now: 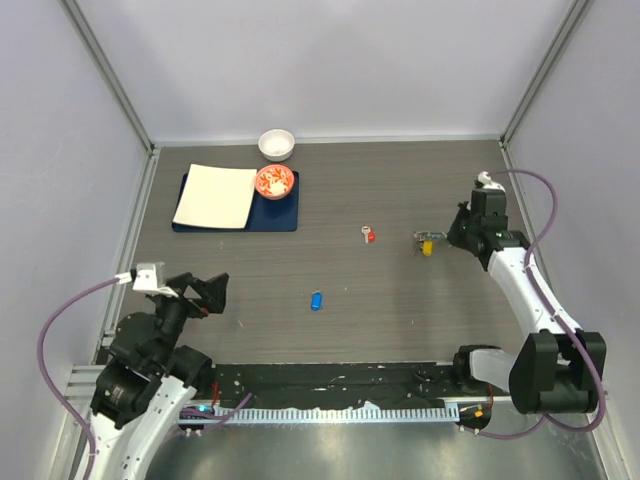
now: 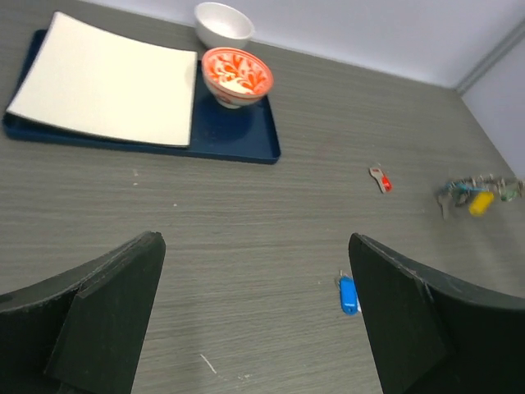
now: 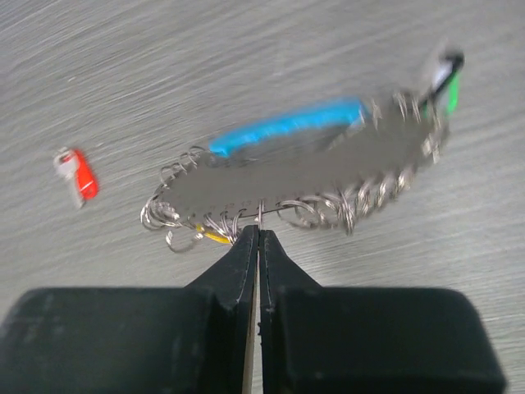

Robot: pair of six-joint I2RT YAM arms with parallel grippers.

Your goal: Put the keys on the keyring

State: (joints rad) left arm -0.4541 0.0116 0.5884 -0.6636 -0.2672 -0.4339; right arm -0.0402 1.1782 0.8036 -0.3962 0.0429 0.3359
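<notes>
My open left gripper should carry on moving toward those coils (image 3: 232, 223) free beside my right gripper's fingers, which pinch the keyring's wire (image 3: 261, 212), until it can close.
The keyring (image 3: 344, 205) is a thin ring with a light-blue strip (image 3: 287, 127), a green tag (image 3: 449, 92) and a yellow tag. My right gripper (image 3: 258, 231) is shut on the ring's wire at its near edge. The two also show in the top view, gripper (image 1: 455, 236) and keyring (image 1: 428, 243). The red key (image 1: 369, 234) lies left of the ring, also in the right wrist view (image 3: 78, 175). The blue key (image 1: 316, 300) lies mid-table, close to the inside of the right finger in the left wrist view (image 2: 348, 295). My left gripper (image 2: 254, 246) is open and empty above the near left of the table.
A navy tray (image 1: 282, 218) at the back left holds a white square board (image 1: 216, 195) and a red-patterned bowl (image 1: 275, 181). A white bowl (image 1: 276, 144) stands behind it by the back wall. Walls close in the left and right sides.
</notes>
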